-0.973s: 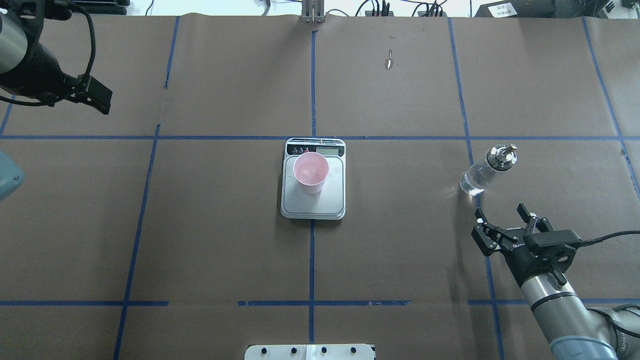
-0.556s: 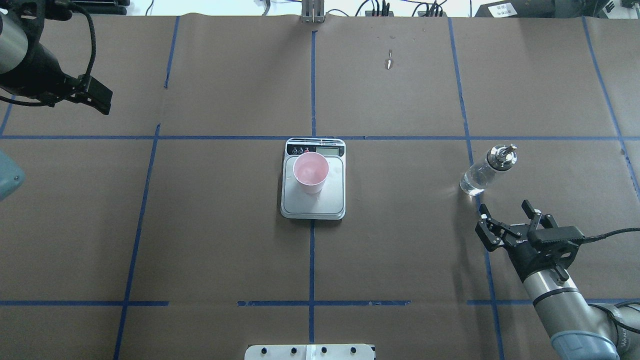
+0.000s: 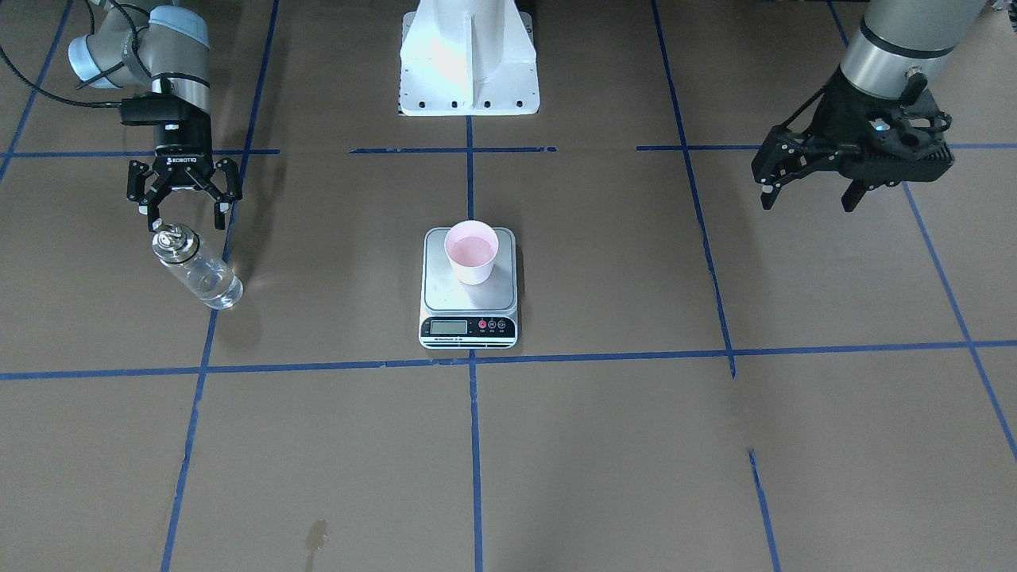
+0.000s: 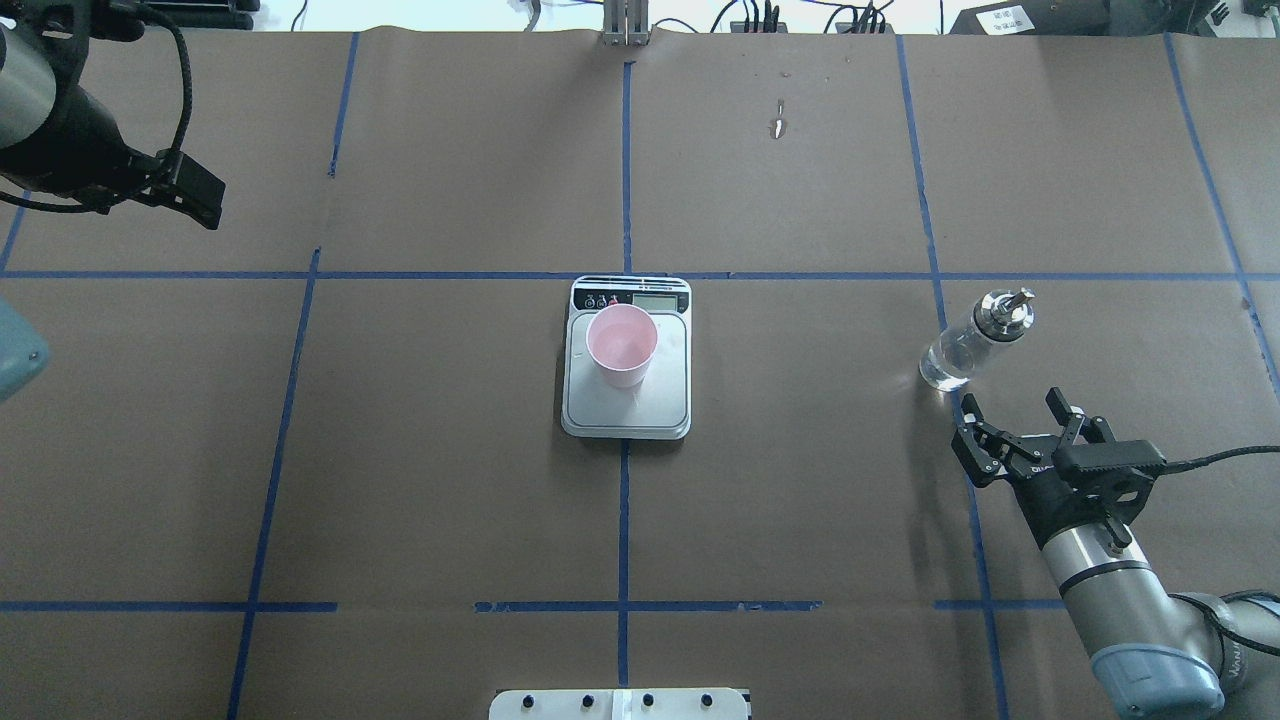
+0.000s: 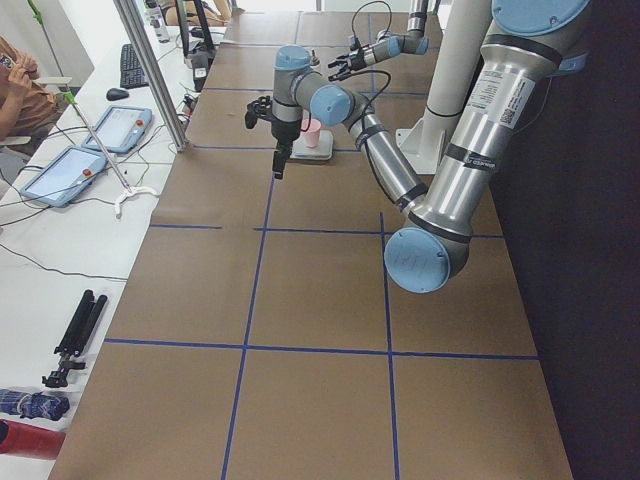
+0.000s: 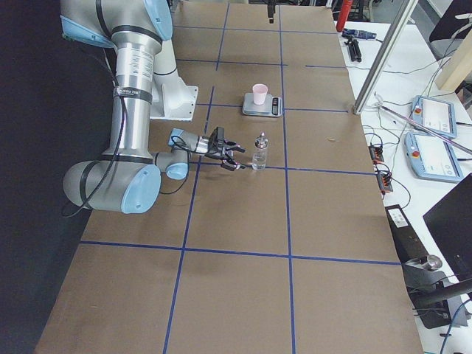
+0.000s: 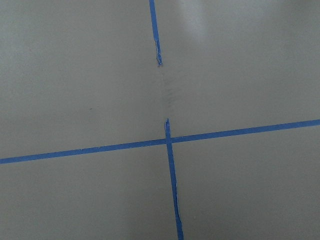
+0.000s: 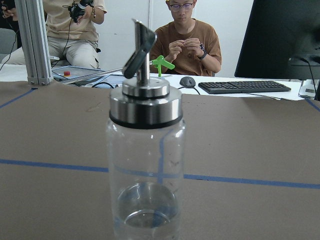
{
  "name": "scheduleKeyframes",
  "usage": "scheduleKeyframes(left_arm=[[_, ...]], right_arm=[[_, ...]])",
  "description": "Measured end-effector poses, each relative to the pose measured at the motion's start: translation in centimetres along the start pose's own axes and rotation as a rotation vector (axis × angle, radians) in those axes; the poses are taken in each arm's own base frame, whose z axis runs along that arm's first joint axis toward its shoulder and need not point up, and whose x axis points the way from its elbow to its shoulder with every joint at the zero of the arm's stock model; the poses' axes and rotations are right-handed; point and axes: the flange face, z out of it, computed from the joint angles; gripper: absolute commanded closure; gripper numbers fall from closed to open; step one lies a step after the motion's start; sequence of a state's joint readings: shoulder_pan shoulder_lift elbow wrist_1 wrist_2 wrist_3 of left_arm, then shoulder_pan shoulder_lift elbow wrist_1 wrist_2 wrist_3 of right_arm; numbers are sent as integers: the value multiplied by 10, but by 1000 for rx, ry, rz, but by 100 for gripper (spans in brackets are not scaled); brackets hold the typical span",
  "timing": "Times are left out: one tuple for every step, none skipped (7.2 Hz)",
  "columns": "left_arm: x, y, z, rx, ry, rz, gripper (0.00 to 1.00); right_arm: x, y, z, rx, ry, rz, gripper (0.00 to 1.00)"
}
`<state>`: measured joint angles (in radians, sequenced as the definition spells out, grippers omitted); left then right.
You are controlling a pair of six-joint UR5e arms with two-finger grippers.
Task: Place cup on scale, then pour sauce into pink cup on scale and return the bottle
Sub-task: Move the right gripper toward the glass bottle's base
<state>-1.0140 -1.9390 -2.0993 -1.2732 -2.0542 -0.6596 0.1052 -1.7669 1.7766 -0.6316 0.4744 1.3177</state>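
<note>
A long-tailed flap is hanging across the bottle's metal spout [image 8: 143,74]. I expect the flap [image 8: 139,56] to swing open by itself when I tip the bottle to pour.
The pink cup [image 4: 621,345] stands upright on the steel scale [image 4: 660,405] at the table's middle; it also shows in the front view [image 3: 471,252]. The clear glass bottle [image 4: 967,345] with its metal pourer cap stands upright at the right, a little clear sauce [image 8: 145,216] in its bottom. My right gripper [image 4: 1010,404] is open and empty, low, just short of the bottle and pointing at it. The right wrist view shows the bottle [image 8: 145,150] close and centred. My left gripper [image 3: 806,195] is open and empty, raised far off to the left side.
Brown paper with blue tape lines [image 4: 624,500] covers the table. The robot's white base [image 3: 469,59] stands behind the scale. Operators sit beyond the far edge, with a keyboard [image 8: 243,86] and tablets [image 6: 428,114] on the side desk.
My right gripper has moved forward toward the bottle and stayed open. The bottle, cup, scale and left arm have not moved.
</note>
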Motion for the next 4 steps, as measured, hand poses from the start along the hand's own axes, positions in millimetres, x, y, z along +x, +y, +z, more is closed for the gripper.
scheduleKeyframes(left_arm=[[0,0,0,0,0,0,0],[0,0,0,-1,0,0,0],[0,0,0,-1,0,0,0],[0,0,0,-1,1,-1,0]], right_arm=[[-1,-1,2,3,1,5,0],[-2,-2,3,6,4,7,0],[0,-3,5,8,9,7,0],[-2,-5,9,12,13,13,0]])
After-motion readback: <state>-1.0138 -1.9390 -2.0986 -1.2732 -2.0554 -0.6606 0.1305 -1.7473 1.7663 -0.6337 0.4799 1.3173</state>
